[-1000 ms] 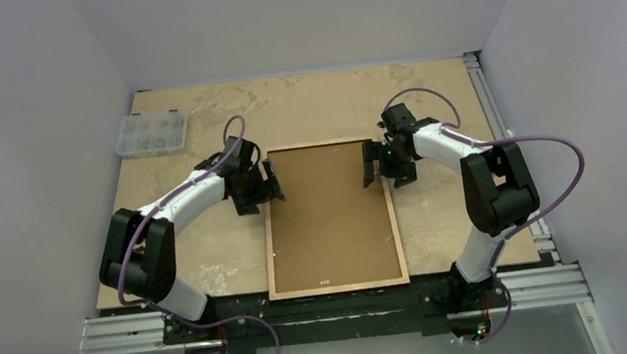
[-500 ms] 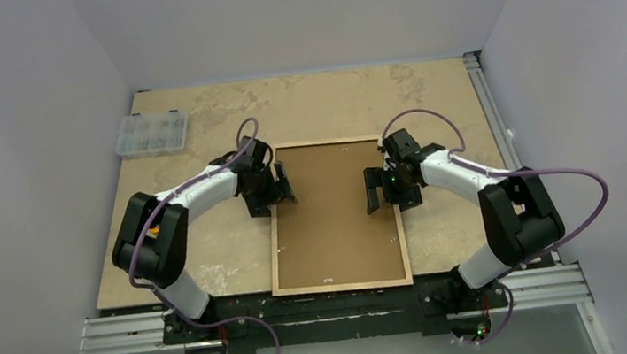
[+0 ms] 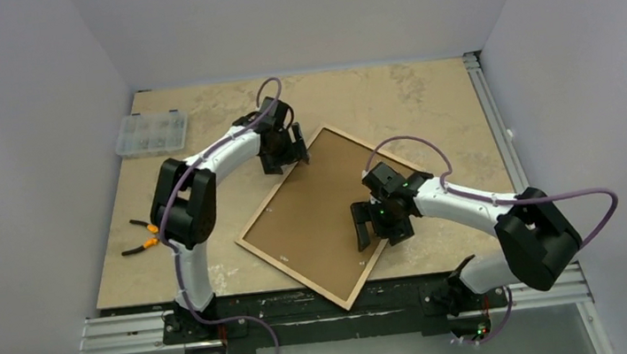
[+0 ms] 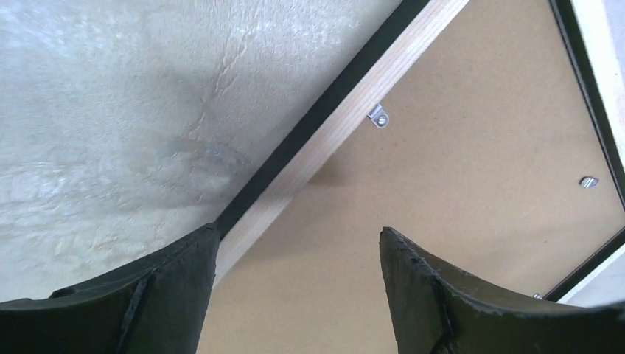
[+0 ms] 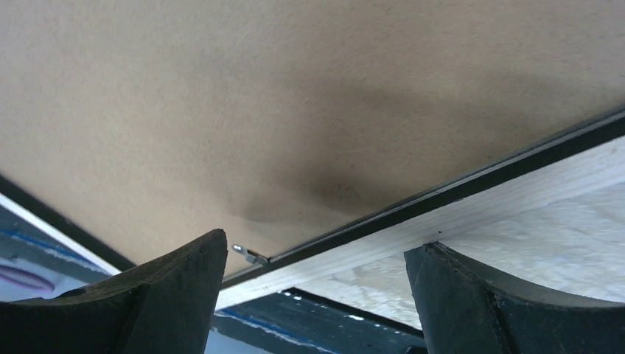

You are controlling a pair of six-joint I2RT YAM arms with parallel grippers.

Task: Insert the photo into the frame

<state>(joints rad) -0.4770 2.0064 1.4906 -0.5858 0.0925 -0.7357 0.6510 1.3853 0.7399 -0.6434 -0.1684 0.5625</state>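
Note:
The frame lies diagonal, its near corner [image 3: 348, 305] over the table's front rails, so next my left gripper takes the short near rim [image 3: 259, 255] and turns the frame square.
The frame [image 3: 290, 275] lies back-up and diagonal on the table, its tan wood rim around a brown backing board [image 3: 322, 203]. The photo is hidden. My left gripper [image 3: 293, 148] is open at the frame's far left edge. In the left wrist view it [image 4: 298, 232] straddles the wood rail [image 4: 346, 125], one finger outside it and one over the board [image 4: 457, 169]. My right gripper [image 3: 368, 229] is open at the frame's near right edge. In the right wrist view it [image 5: 320, 243] spans the rail [image 5: 479, 210], next to the board [image 5: 295, 96].
A clear plastic parts box [image 3: 151, 133] sits at the far left of the table. Orange-handled pliers [image 3: 140, 236] lie at the left edge. Small metal clips [image 4: 377, 116] stand on the frame's inner rim. The frame's near corner overhangs the table's front rails [image 3: 396, 306].
The frame with its board has turned clockwise from square to diagonal. My left gripper moved farther away along its edge, my right gripper moved nearer. The pliers came into view.

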